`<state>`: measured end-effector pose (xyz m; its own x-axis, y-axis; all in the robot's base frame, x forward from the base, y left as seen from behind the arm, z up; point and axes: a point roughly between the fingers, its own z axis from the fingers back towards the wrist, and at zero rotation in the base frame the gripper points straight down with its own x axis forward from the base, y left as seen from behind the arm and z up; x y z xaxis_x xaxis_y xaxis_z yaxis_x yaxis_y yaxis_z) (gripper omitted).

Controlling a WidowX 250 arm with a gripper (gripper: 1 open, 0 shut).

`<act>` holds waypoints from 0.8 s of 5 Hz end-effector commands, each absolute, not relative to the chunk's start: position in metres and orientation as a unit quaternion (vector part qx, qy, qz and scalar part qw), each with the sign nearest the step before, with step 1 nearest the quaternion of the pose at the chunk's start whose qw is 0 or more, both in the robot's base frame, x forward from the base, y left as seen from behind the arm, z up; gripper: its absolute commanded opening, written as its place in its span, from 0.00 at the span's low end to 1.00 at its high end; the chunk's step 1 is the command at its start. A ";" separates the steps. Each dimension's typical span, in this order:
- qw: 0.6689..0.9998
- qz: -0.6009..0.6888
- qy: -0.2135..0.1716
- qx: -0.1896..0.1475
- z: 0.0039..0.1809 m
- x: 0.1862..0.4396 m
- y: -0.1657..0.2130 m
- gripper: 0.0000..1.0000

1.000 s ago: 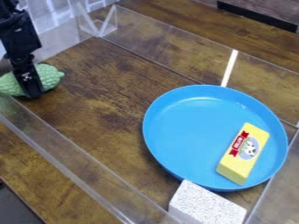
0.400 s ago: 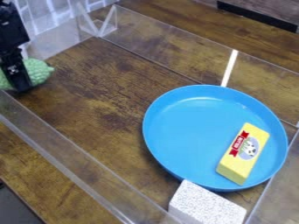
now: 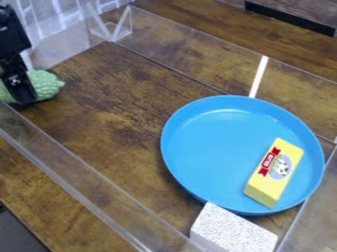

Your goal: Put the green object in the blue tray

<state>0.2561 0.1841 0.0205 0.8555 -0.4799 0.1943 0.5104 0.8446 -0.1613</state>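
Note:
The green object is covered at only one end by my gripper's finger, so I should open my gripper, move over the lump's middle [image 3: 41, 87] and close there before I lift.
The green object [image 3: 46, 87], a knobbly light green lump, lies on the wooden table at the far left. My black gripper [image 3: 18, 89] points down at its left side, and one dark finger [image 3: 22, 91] covers the lump's left part. The frame edge cuts off the rest of the gripper, so I cannot tell how its jaws stand or whether they grip the lump. The blue tray [image 3: 218, 148], a wide round plate, sits far off at the lower right.
A yellow block with a red label [image 3: 275, 173] lies in the tray's right half. A white speckled sponge [image 3: 235, 232] stands at the tray's near edge. Clear plastic walls [image 3: 79, 192] run around the table surface.
The gripper has shifted left toward the frame edge, so more of the green object's right side shows. Tray, block and sponge have not moved.

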 end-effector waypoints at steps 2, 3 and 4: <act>0.961 -0.243 -0.093 -0.094 0.026 0.260 0.199 1.00; 0.959 -0.247 -0.096 -0.100 0.029 0.269 0.197 1.00; 0.963 -0.227 -0.100 -0.103 0.028 0.265 0.193 0.00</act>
<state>0.2664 0.1837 0.0199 0.8674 -0.4389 0.2346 0.4830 0.8561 -0.1842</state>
